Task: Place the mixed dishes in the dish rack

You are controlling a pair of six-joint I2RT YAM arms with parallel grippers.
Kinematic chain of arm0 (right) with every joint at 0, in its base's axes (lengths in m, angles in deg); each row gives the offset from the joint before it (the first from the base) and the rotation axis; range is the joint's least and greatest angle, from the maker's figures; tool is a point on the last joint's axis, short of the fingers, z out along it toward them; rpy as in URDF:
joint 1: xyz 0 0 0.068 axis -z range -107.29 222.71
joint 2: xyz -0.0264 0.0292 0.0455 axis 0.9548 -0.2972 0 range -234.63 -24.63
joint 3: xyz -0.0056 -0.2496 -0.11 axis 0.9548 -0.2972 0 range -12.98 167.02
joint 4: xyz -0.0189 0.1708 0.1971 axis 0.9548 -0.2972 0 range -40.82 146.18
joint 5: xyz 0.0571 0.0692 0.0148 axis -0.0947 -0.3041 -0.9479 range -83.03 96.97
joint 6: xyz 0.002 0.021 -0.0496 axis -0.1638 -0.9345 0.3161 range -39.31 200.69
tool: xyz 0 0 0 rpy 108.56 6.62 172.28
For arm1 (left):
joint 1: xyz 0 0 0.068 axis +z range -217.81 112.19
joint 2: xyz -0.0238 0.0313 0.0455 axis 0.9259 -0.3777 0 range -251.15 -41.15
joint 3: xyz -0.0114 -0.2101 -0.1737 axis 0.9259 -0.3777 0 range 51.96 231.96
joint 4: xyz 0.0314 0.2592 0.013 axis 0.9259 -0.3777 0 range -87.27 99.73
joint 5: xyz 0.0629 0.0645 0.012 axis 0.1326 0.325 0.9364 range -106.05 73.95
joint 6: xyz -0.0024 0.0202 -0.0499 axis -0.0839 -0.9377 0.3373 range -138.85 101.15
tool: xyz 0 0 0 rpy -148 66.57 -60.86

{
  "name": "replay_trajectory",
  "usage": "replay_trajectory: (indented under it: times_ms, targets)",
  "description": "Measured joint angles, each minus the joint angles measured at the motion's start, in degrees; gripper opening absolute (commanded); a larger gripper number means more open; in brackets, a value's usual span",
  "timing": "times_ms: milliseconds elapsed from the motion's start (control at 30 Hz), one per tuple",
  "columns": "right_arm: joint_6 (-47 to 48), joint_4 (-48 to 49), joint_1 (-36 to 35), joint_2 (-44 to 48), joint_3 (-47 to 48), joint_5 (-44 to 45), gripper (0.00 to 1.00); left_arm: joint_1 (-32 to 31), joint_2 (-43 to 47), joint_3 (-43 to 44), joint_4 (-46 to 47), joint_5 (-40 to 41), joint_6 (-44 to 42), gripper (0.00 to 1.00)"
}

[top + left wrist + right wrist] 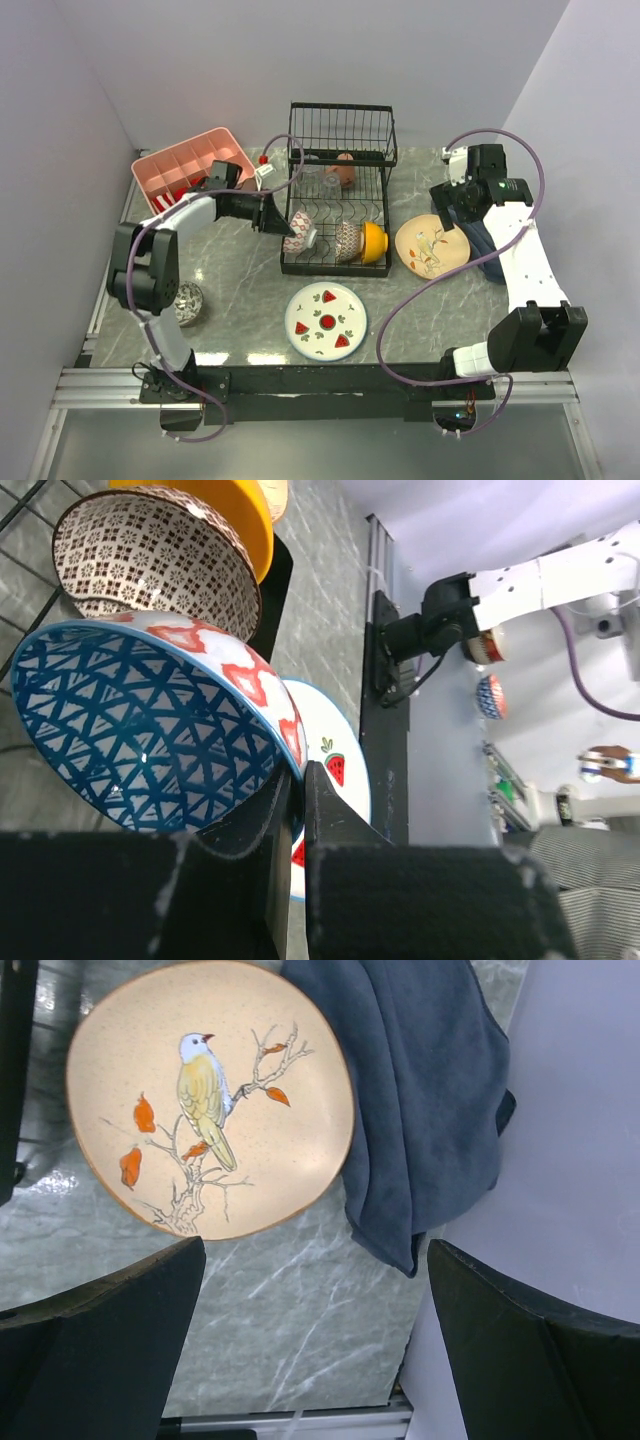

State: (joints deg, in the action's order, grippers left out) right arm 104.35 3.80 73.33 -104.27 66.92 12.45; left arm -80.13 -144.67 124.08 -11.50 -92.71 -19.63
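Note:
Next, I turn the blue patterned bowl (pixel 299 231) square with my left gripper, because it slants over the rack's end rail, and bring it in beside the brown patterned bowl (pixel 347 242).
My left gripper (pixel 272 216) is shut on the rim of the blue patterned bowl (pixel 298 232), holding it on edge at the left end of the black wire dish rack (pixel 340 130). In the left wrist view the fingers (pixel 330 810) pinch the blue bowl's rim (pixel 140 720). The brown patterned bowl (pixel 150 560) and the orange bowl (pixel 235 505) stand beyond it in the rack. The terracotta cup (pixel 345 168) and clear glass (pixel 328 186) sit at the rack's back. My right gripper (pixel 315 1310) is open and empty above the table, near the cream bird plate (pixel 210 1095).
The watermelon plate (pixel 326 320) lies flat in front of the rack. The grey bowl (pixel 188 302) sits at the front left by the left arm. A pink tray (pixel 190 165) stands at the back left. A dark blue cloth (pixel 420 1090) lies right of the bird plate.

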Motion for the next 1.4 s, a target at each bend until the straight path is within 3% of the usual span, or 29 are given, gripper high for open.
replay_trajectory:
  times_ms: [133,233,433,567,800,1167,1233,1400]
  targets:
    - [0.2,0.0,0.0,0.0,0.0,1.4,1.0,-1.1,-5.3,5.3,-1.7,-2.1,-1.9,0.01]
    - [0.3,0.0,0.0,0.0,-0.4,2.3,1.0,-2.3,-9.0,10.5,-7.9,-3.1,-7.9,0.01]
    - [1.0,0.0,0.0,0.0,-1.3,3.3,1.0,-3.7,-20.2,24.0,-36.5,-5.6,-36.3,0.01]
    - [1.3,0.1,0.0,0.0,-1.8,3.8,1.0,-4.0,-21.4,21.1,-47.1,-6.6,-50.3,0.01]
    - [1.3,0.1,0.0,0.0,-3.2,3.9,1.0,-4.9,-19.8,20.5,-51.2,-6.5,-60.7,0.01]
    - [1.3,0.7,0.0,0.0,-3.7,3.7,1.0,-6.2,-17.4,31.1,-52.8,-4.2,-61.1,0.01]
    - [1.3,1.1,0.0,0.1,-4.4,3.4,1.0,-6.8,-15.1,30.9,-48.3,-2.0,-56.1,0.01]
    - [1.3,1.4,0.0,0.1,-5.5,2.9,1.0,-8.1,-2.6,18.6,-19.4,8.3,-30.6,0.01]
